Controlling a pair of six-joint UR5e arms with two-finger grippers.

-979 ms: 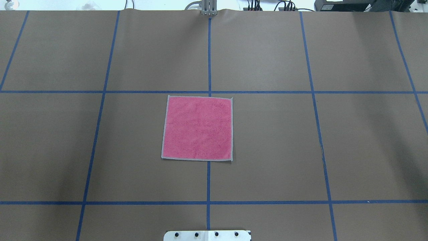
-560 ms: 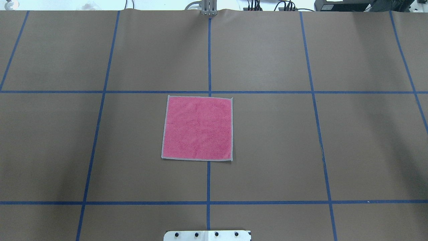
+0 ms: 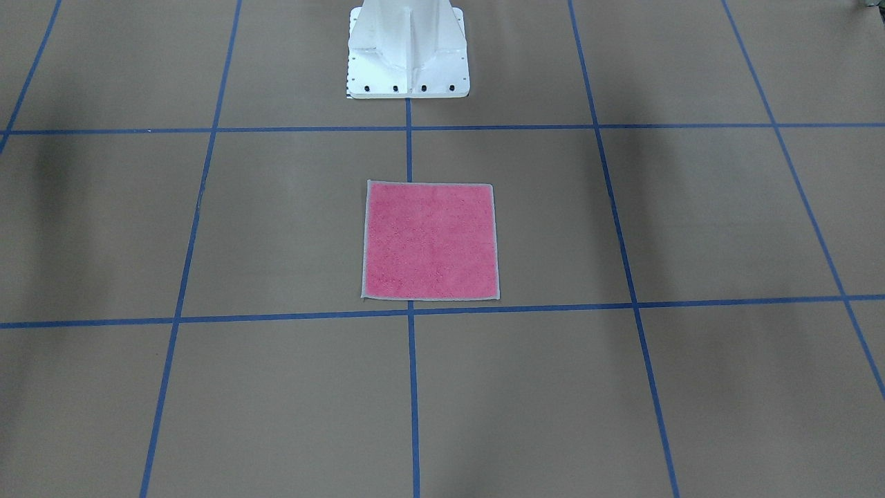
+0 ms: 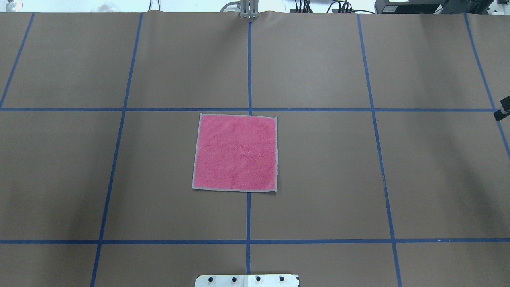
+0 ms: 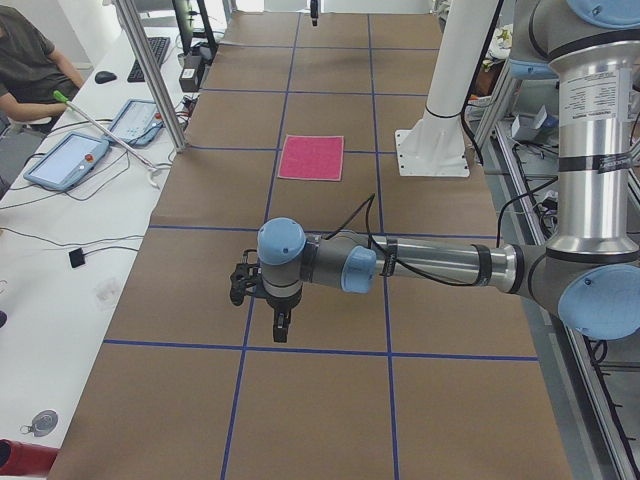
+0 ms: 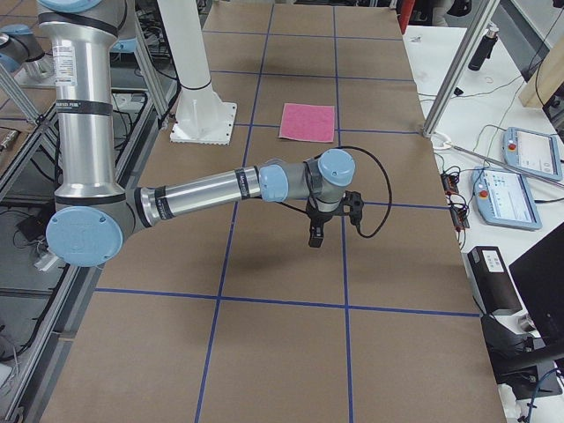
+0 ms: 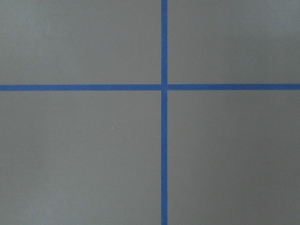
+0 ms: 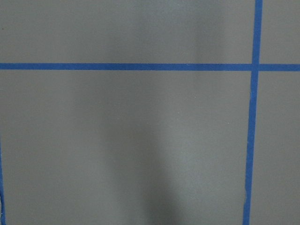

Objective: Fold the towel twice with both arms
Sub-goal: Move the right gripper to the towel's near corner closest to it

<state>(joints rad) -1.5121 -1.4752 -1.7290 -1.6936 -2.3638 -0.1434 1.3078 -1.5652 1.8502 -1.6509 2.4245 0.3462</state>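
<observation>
The robot's right gripper should keep heading for the towel's pedestal-side corner nearest to it, which lies flat and free, until its fingers close there.
The towel (image 4: 235, 152) lies flat and unfolded, pink face up with a light grey edge, in the middle of the table; it also shows in the front-facing view (image 3: 431, 241) and both side views (image 5: 311, 157) (image 6: 308, 122). My left gripper (image 5: 281, 325) hangs over bare table far to the towel's left, pointing down. My right gripper (image 6: 315, 236) hangs over bare table far to the towel's right. Only a black tip of the right arm (image 4: 503, 108) shows in the overhead view. I cannot tell whether either gripper is open or shut. Both wrist views show only paper and tape.
Brown paper with blue tape grid lines (image 4: 249, 63) covers the table. The white bolted pedestal base (image 3: 408, 52) stands behind the towel. Tablets and cables (image 5: 70, 160) lie on a white side bench, where a seated person (image 5: 30, 55) is.
The towel has not moved. A black tip of the right arm has come into the overhead view at its right edge.
</observation>
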